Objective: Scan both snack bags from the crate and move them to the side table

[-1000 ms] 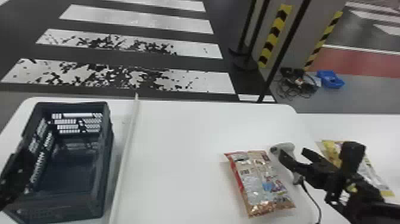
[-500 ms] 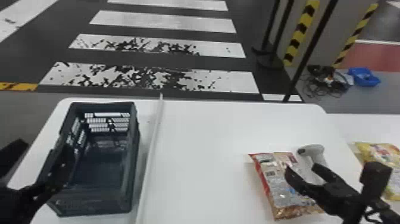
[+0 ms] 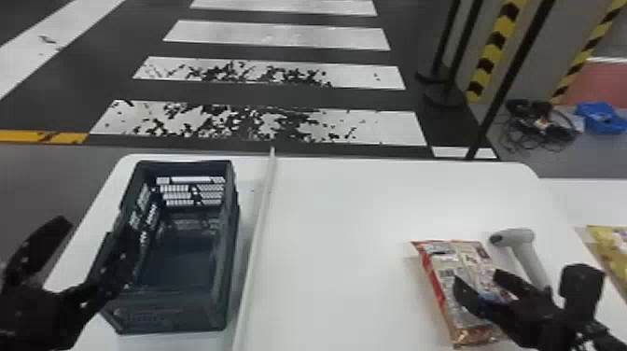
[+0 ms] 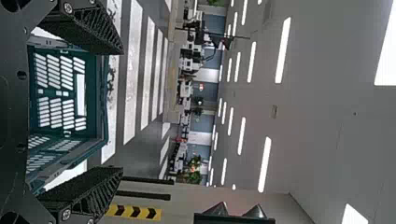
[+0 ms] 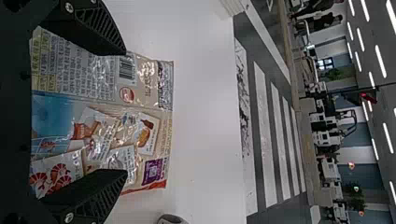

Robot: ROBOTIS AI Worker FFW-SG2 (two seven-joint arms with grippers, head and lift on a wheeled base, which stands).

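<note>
The snack bag (image 3: 457, 284) will gather in at its middle when the robot lifts it, because the red-edged snack bag lies creased (image 5: 102, 135) between the robot's spread fingers.
A red-edged snack bag (image 3: 443, 275) lies on the main table. My right gripper (image 3: 480, 280) is over its right part, open. In the right wrist view the bag (image 5: 100, 105) spans the space between and beyond the spread fingers of my right gripper (image 5: 125, 112); its printed side and barcode face up. The white scanner (image 3: 525, 254) rests just beyond the bag. A yellow snack bag (image 3: 615, 259) is on the side table at the right edge. My left gripper (image 3: 86, 233) hangs open by the left side of the dark crate (image 3: 172, 312); in its wrist view, my left gripper (image 4: 121, 111) has nothing between its fingers.
A long pale strip (image 3: 261, 224) runs front to back between the crate and the bag. The main table's (image 3: 336, 210) far edge borders the striped floor. Black poles (image 3: 508, 84) stand behind it, with cables (image 3: 536, 123) and a blue object (image 3: 599, 116) on the floor.
The head view has turned left, shifting the scene rightward. Relative to the bag, my right gripper has moved left, from beside it to over it. More of my left gripper has come into view.
</note>
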